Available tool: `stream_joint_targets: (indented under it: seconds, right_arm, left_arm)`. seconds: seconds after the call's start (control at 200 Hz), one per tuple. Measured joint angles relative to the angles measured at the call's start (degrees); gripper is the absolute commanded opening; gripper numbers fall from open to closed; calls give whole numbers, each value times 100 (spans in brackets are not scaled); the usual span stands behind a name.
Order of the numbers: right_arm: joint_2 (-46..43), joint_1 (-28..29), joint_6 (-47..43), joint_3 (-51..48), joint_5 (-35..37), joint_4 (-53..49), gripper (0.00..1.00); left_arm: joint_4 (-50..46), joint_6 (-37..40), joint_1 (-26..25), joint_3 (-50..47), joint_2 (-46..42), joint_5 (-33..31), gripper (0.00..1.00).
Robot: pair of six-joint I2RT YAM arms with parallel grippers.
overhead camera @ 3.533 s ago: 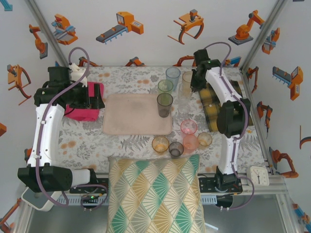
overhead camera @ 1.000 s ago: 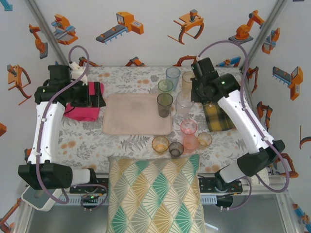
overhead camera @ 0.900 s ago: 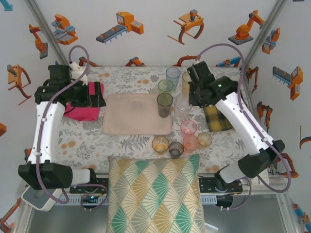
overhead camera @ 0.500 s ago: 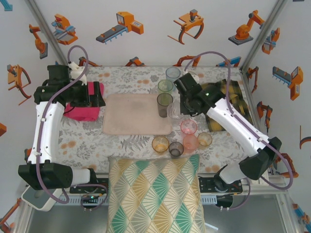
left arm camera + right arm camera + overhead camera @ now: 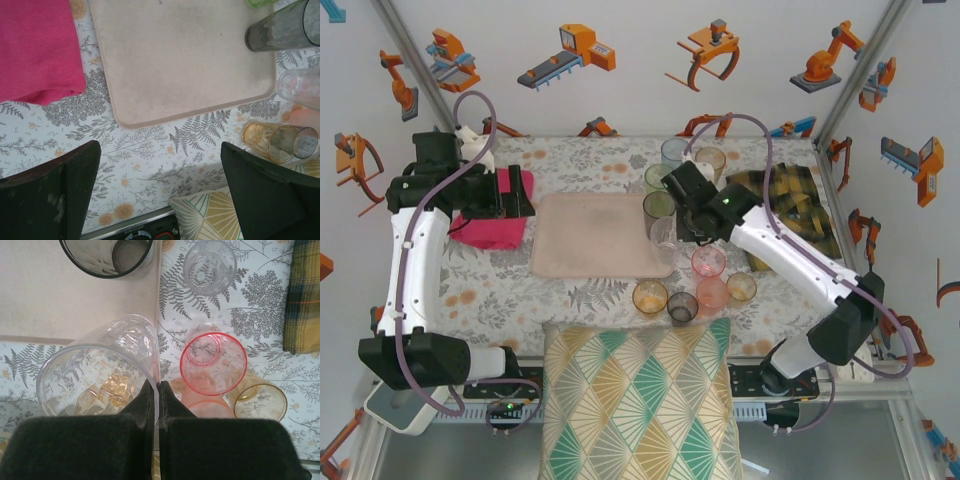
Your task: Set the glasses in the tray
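Observation:
I should keep lowering the clear glass (image 5: pixel 664 232) with my right gripper, as it is bottom down over the tray's empty corner (image 5: pixel 656 263), and let it go beside the tall grey glass.
The pale pink-beige tray (image 5: pixel 590 235) lies mid-table. My right gripper (image 5: pixel 672 228) is shut on the rim of a clear glass (image 5: pixel 100 365), one finger inside and one outside, and holds it tilted above the tray's front right corner (image 5: pixel 60 295). A tall grey glass (image 5: pixel 658 208) stands on the tray's right edge. Green (image 5: pixel 658 178), blue (image 5: pixel 674 152) and pale amber (image 5: pixel 710 160) glasses stand behind it. Pink (image 5: pixel 212 362), amber (image 5: pixel 255 395) and grey (image 5: pixel 682 307) glasses cluster at the front right. My left gripper (image 5: pixel 160 185) hangs open over the tablecloth, left of the tray.
A bright pink folded cloth (image 5: pixel 490 225) lies left of the tray under the left arm. A plaid cloth (image 5: pixel 790 215) lies at the right. A patterned cushion (image 5: pixel 640 400) covers the table's near edge. A small clear glass (image 5: pixel 209 265) stands right of the tray.
The right arm has swung left from the back right of the table, carrying the clear glass to the tray's right front corner. The left arm has hardly moved.

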Motion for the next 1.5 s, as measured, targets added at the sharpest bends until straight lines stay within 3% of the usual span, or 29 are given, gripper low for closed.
stream_joint_targets:
  seconds: [0.796,1.497]
  right_arm:
    - [861,7,0,-262,-48,699,0]
    - [876,7,85,-297,-44,776,2]
  left_arm:
    - [13,-39,72,-136,-85,22,97]
    - [57,-39,105,-208,-98,48,97]
